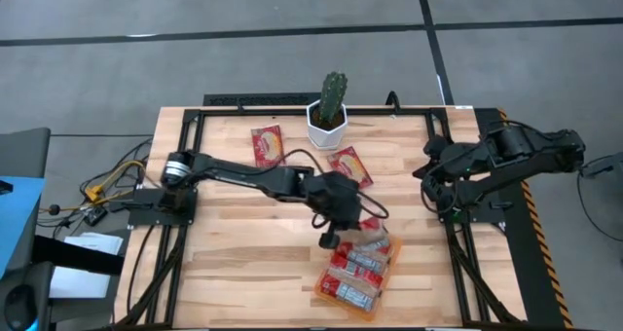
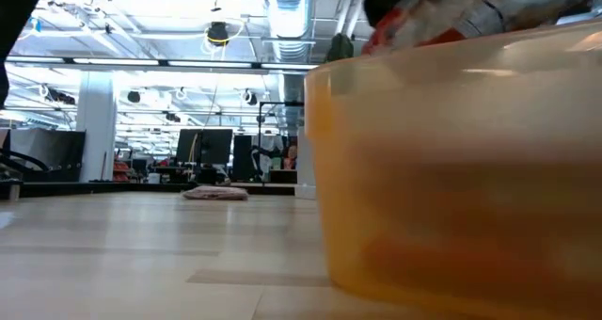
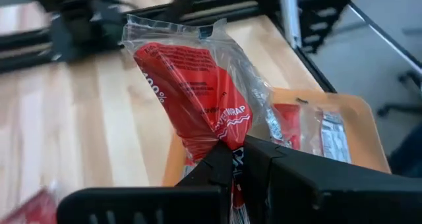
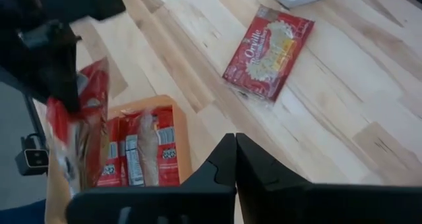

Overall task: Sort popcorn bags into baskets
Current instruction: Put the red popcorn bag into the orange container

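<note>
The popcorn bag (image 1: 372, 231) is hanging over the far end of the orange basket (image 1: 378, 245). My left gripper keeps lowering the bag until it clears the basket's rim, then lets go.
My left gripper (image 1: 331, 236) (image 3: 236, 148) reaches out over the table's middle and is shut on one red popcorn bag (image 3: 198, 85) (image 1: 374, 236) in a clear wrapper, over the far end of the orange basket (image 1: 319, 286) (image 2: 451, 169). Several red bags (image 1: 355, 273) lie flat inside the basket. Two more bags lie flat on the wood: one (image 1: 267, 144) left of the cactus pot, one (image 1: 348, 165) (image 4: 270, 49) in front of it. My right gripper (image 4: 235, 151) is shut and holds nothing; its arm (image 1: 487, 161) is folded at the table's right edge. My left gripper pinches the popcorn bag between its two fingers at its bunched-up middle (image 3: 221, 137), where the wrapper sticks out on both sides of the pinch. The rest of the bag fans out beyond the fingers, above the basket rim (image 2: 423, 19). Whether its free end touches the bags inside, I cannot tell.
A white hexagonal pot with a cactus (image 1: 329, 117) stands at the far middle of the table. Black frame rails run along the far, left and right edges. Bare wood lies left of the basket and along the near left side. Cables trail by the left arm's base (image 1: 117, 180).
</note>
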